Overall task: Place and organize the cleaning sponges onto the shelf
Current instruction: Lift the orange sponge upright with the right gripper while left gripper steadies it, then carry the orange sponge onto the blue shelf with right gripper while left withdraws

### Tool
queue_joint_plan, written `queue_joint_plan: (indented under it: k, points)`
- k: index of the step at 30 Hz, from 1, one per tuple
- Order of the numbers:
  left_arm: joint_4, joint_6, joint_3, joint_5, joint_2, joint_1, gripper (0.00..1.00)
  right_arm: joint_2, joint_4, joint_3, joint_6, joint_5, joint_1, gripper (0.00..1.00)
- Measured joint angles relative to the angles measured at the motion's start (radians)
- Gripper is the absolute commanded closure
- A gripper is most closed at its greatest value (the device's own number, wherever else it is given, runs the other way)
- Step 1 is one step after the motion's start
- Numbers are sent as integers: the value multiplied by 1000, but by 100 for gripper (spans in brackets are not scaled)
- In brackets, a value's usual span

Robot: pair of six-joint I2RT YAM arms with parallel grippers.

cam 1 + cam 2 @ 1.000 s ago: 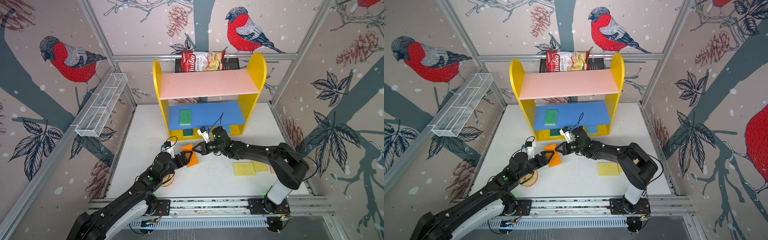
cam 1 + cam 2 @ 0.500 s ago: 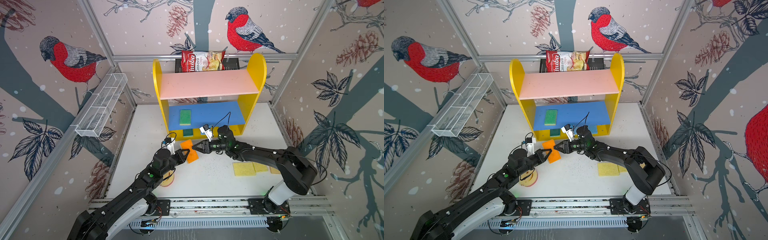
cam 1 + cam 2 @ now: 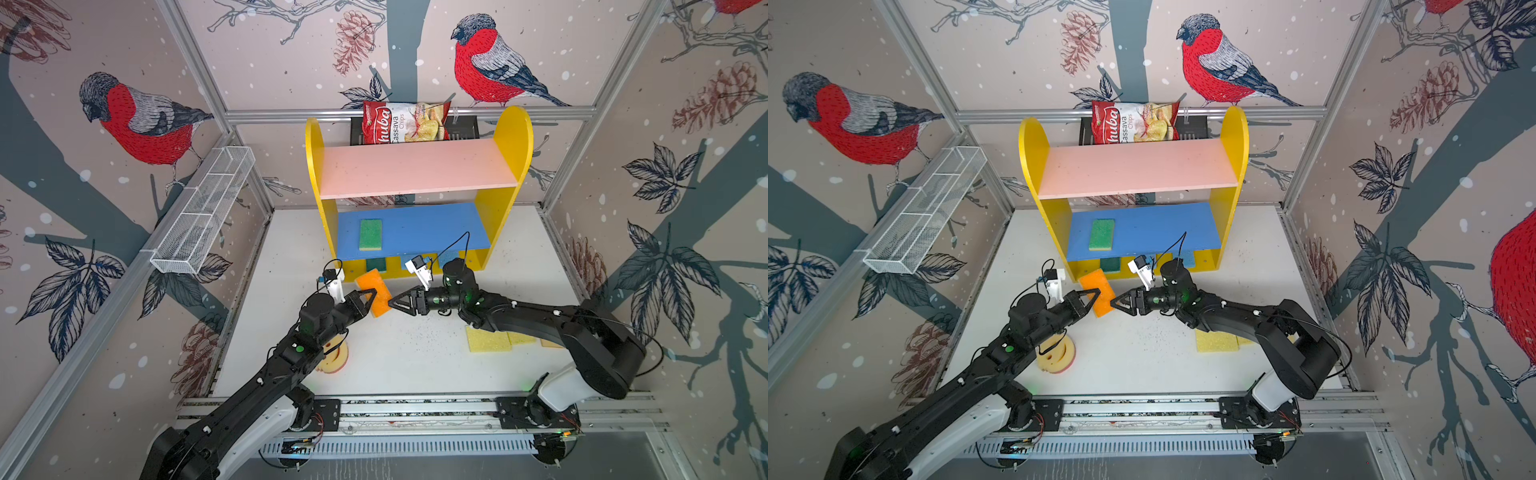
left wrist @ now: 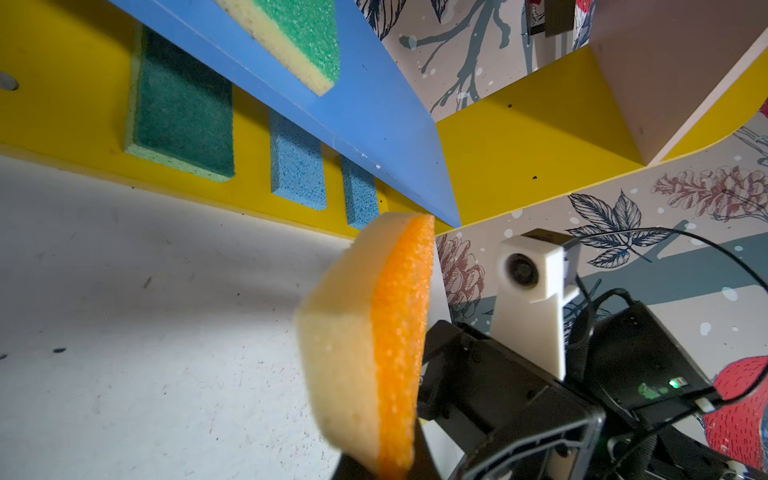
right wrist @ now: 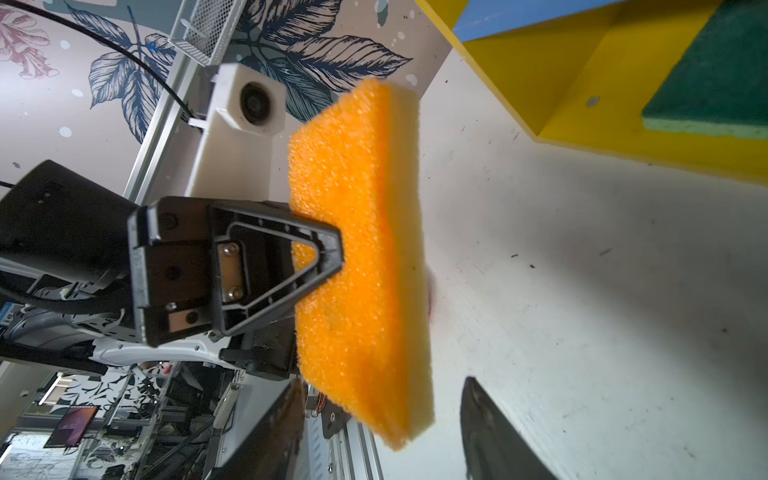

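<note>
My left gripper has the orange sponge, but the blue board's open space [image 3: 422, 227] faces my right gripper, so my right gripper should grasp the orange sponge's lower end [image 3: 381, 310].
The orange sponge [image 3: 376, 291] [image 3: 1098, 291] hangs above the table just in front of the shelf [image 3: 415, 170], and my left gripper [image 3: 374, 296] [image 3: 1098, 295] is shut on it. In the left wrist view the sponge [image 4: 374, 332] rises edge-on from the left gripper [image 4: 386, 469]. My right gripper [image 3: 392, 301] [image 5: 382, 424] stands open beside the sponge [image 5: 361, 249], its fingers apart from it. A green sponge [image 3: 370, 235] lies on the blue board. A dark green sponge [image 4: 183, 120] and two light blue sponges [image 4: 297, 166] lie on the yellow base.
Yellow sponges [image 3: 488, 338] lie on the table under the right arm. A round yellow-pink sponge [image 3: 1057, 353] sits under the left arm. A chips bag [image 3: 405, 122] rests in a black basket [image 3: 461, 129] behind the shelf. A white wire basket [image 3: 203, 216] hangs on the left wall.
The left gripper closed on the orange sponge, then the right gripper opened and let it go. The sponge has shifted slightly toward the shelf, and the right gripper has drawn back a little.
</note>
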State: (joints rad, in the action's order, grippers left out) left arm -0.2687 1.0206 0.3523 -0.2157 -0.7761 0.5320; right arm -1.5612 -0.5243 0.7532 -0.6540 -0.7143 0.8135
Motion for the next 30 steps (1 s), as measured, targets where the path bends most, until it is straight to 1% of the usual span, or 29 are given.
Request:
queue_joint_plan:
  k: [1, 3, 5, 6, 9, 10, 11, 12, 13, 14, 15, 17, 20, 23, 26, 30]
  points:
    - [-4, 0, 0, -2, 2, -1, 97, -5, -3, 0, 0, 0, 2, 44]
    - [-11, 1, 0, -14, 3, -2, 97, -12, -5, 3, -3, -3, 6, 58]
    - [-11, 3, -1, -18, 3, -2, 98, -18, -11, 15, -7, -10, 10, 79]
    - [-14, 5, -3, -16, 2, -2, 97, -20, -14, 23, -7, -12, 13, 86]
    - [-23, 21, -7, -12, 1, -5, 96, -20, -20, 31, -10, -14, 14, 97]
    - [-26, 22, -8, -11, 1, -5, 89, -19, -20, 31, -11, -14, 14, 99]
    - [-28, 23, -8, -11, 0, -5, 69, -17, -20, 32, -21, -14, 14, 100]
    - [-32, 22, -8, -11, 0, -5, 44, -14, -20, 32, -25, -13, 14, 100]
    - [-33, 22, -8, -11, 2, -5, 24, -10, -20, 32, -24, -13, 12, 100]
    - [-32, 25, -8, -12, 5, -5, 15, -5, -20, 32, -24, -12, 11, 100]
    - [-26, 25, -5, -17, 8, -5, 11, 2, -20, 32, -21, -4, 9, 100]
    - [6, 18, 11, -14, 24, -4, 8, 17, -18, 32, -16, 1, -3, 100]
    - [82, -8, 56, 37, 60, -4, 8, 47, -2, 32, 0, 25, -38, 100]
    - [209, -40, 122, 135, 109, -4, 7, 76, 54, 49, 26, 63, -85, 100]
    - [337, -73, 169, 247, 155, -4, 7, 88, 141, 93, 58, 140, -126, 100]
    - [482, -100, 195, 353, 201, -4, 6, 88, 267, 158, 108, 248, -154, 100]
